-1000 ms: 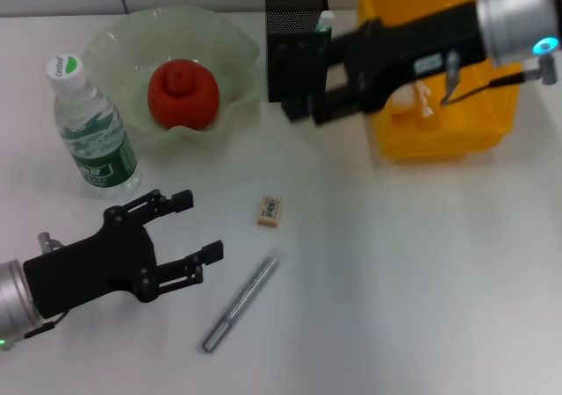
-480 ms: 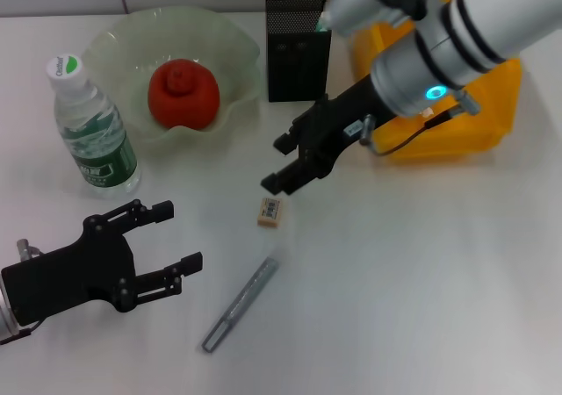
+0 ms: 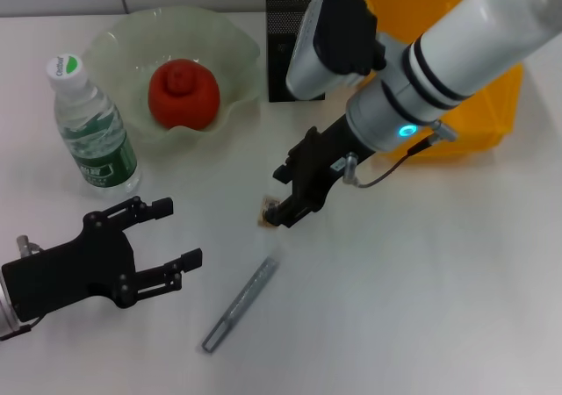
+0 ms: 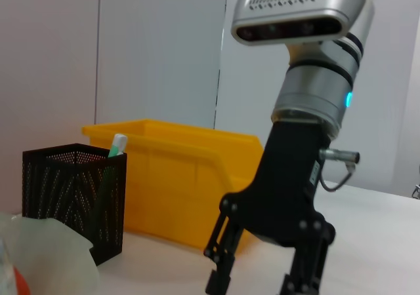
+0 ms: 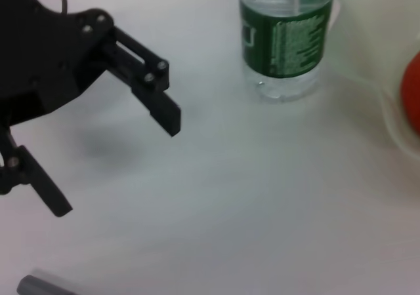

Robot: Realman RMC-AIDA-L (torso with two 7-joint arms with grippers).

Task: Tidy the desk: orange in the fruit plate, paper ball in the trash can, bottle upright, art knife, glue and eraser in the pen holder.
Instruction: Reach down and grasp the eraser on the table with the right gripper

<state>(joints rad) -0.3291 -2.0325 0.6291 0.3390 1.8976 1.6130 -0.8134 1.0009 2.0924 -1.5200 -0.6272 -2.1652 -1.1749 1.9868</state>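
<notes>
The eraser and art knife (image 3: 240,305) are the only things still lying loose, so I should expect to find the paper ball hidden in the yellow bin (image 3: 481,114) behind my arm.
My right gripper (image 3: 283,209) is low over the small tan eraser (image 3: 265,212) at mid-table, its fingers open and apart on either side of it; the left wrist view shows the same gripper (image 4: 259,282) spread wide. At the near left my left gripper (image 3: 178,231) hovers open and empty, as the right wrist view of the left gripper (image 5: 115,165) confirms. The grey art knife (image 3: 240,303) lies near the front. The orange (image 3: 183,92) rests in the fruit plate (image 3: 230,35). The bottle (image 3: 92,127) stands upright. The glue (image 4: 117,144) sticks out of the pen holder (image 4: 75,190). The paper ball is out of view.
A yellow bin (image 3: 492,105) stands at the back right, behind my right arm, next to the pen holder (image 3: 283,26). In the right wrist view the bottle (image 5: 285,39) and the plate's rim (image 5: 394,118) sit beyond the left gripper.
My right arm swung from the pen holder down to the eraser. The left gripper drew back toward the near left, then held still.
</notes>
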